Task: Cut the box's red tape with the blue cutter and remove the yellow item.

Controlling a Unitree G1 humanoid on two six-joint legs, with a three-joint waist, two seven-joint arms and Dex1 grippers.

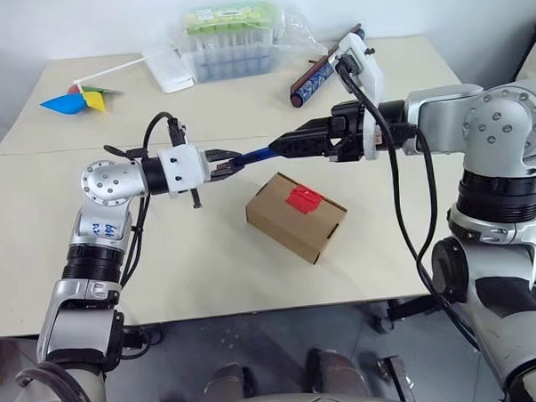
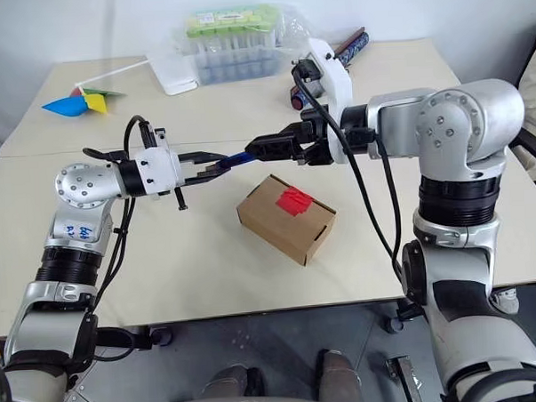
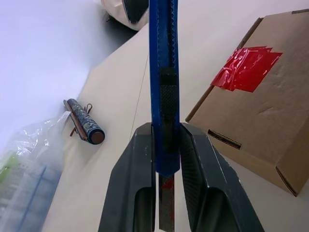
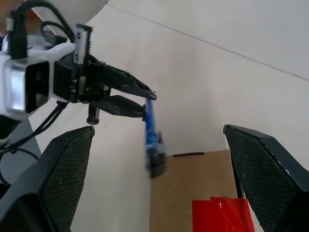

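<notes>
The blade point(image 3: 167, 205) points back toward my left gripper, so next my right gripper takes the cutter's far end point(image 4: 156, 166) and cuts while my left gripper steadies the box.
The brown cardboard box point(image 1: 295, 219) lies on the table with the red tape point(image 1: 304, 198) across its top seam. My left gripper point(image 1: 231, 162) is shut on the blue cutter point(image 1: 255, 155), which it holds level above the table, up and to the left of the box. In the left wrist view the cutter point(image 3: 164, 72) runs out from between the fingers point(image 3: 137, 179). My right gripper point(image 1: 282, 145) is open at the cutter's far end, its fingers point(image 4: 58, 179) spread wide to either side of the cutter point(image 4: 152, 140).
At the back of the table stand a clear plastic case of tubes point(image 1: 230, 42), a white flat packet point(image 1: 169, 70) and a dark patterned roll point(image 1: 320, 74). A blue-yellow pinwheel point(image 1: 77, 101) lies at the back left. A cable hangs from my right wrist.
</notes>
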